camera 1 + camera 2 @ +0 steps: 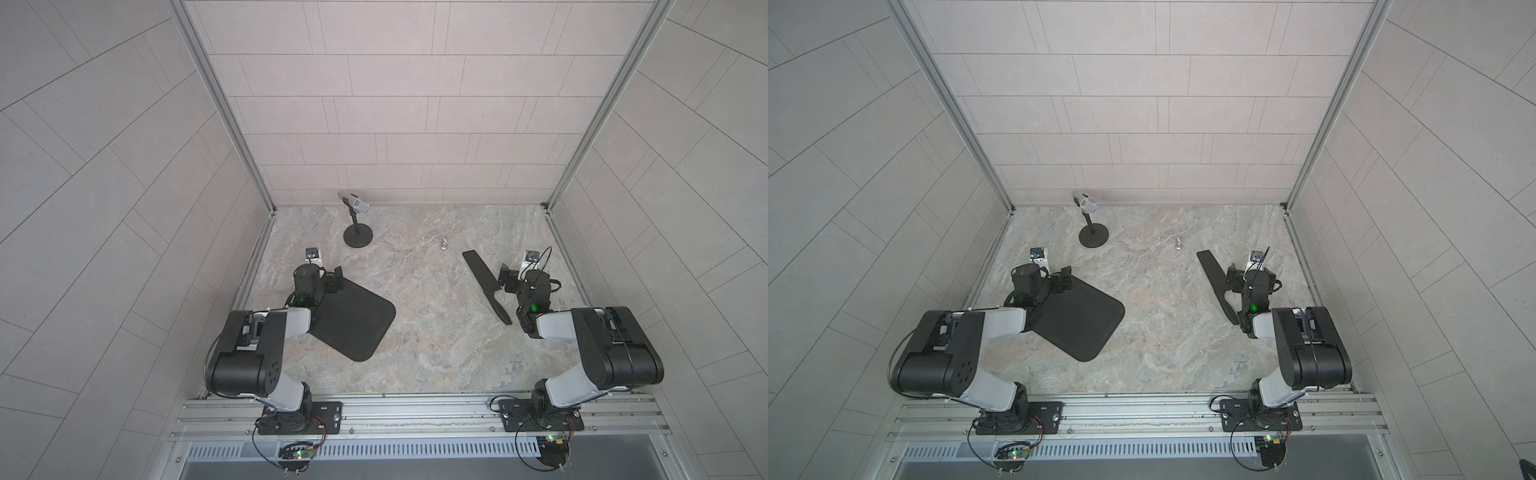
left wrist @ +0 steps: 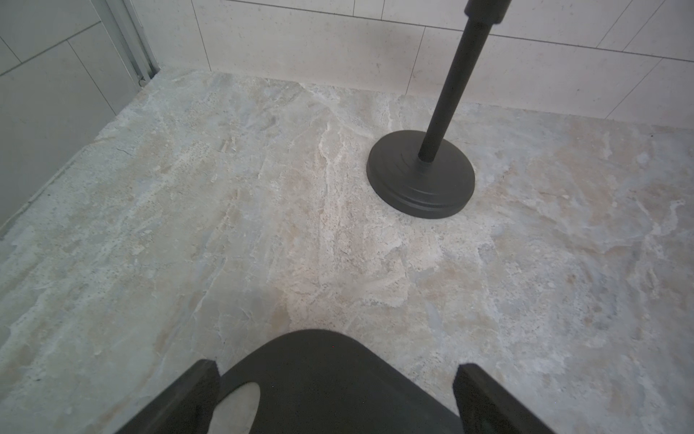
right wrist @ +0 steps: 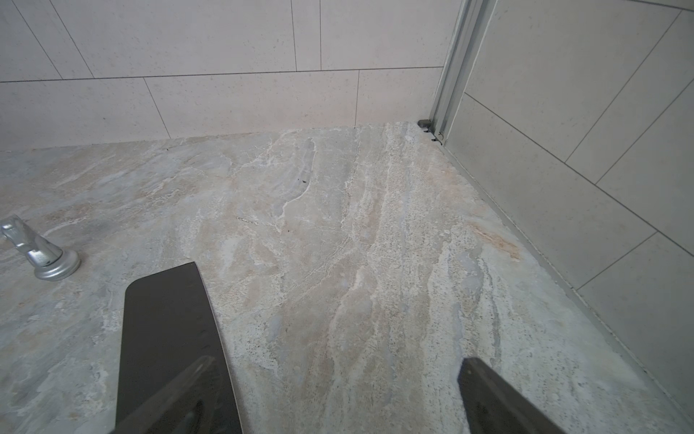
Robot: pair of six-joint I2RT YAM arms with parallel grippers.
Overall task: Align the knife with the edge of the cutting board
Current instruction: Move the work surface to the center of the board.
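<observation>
My left gripper is at the cutting board's handle end, and the cutting board (image 1: 353, 316) lies crooked. My right gripper should go to its near corner (image 1: 362, 353) and help my left gripper straighten it first.
The black cutting board (image 1: 353, 322) (image 1: 1079, 320) lies flat and skewed at the table's left. Its corner (image 2: 330, 375) and oval handle hole (image 2: 240, 406) show in the left wrist view. My left gripper (image 1: 336, 281) (image 2: 336, 368) hangs open over that far corner, one finger on each side of it. The all-black knife (image 1: 484, 282) (image 1: 1214, 278) lies diagonally at the right, squared blade tip pointing to the back. My right gripper (image 1: 509, 283) (image 3: 336, 362) stands open just right of the knife. One of its fingers (image 3: 187, 390) is over the blade (image 3: 169, 330), the other over bare table.
A black stand with a round base (image 1: 358, 237) (image 2: 420, 176) and a pale, cup-shaped top stands at the back left, beyond the board. A small silver hook (image 1: 444, 243) (image 3: 41, 251) sits near the knife's tip. Tiled walls close three sides.
</observation>
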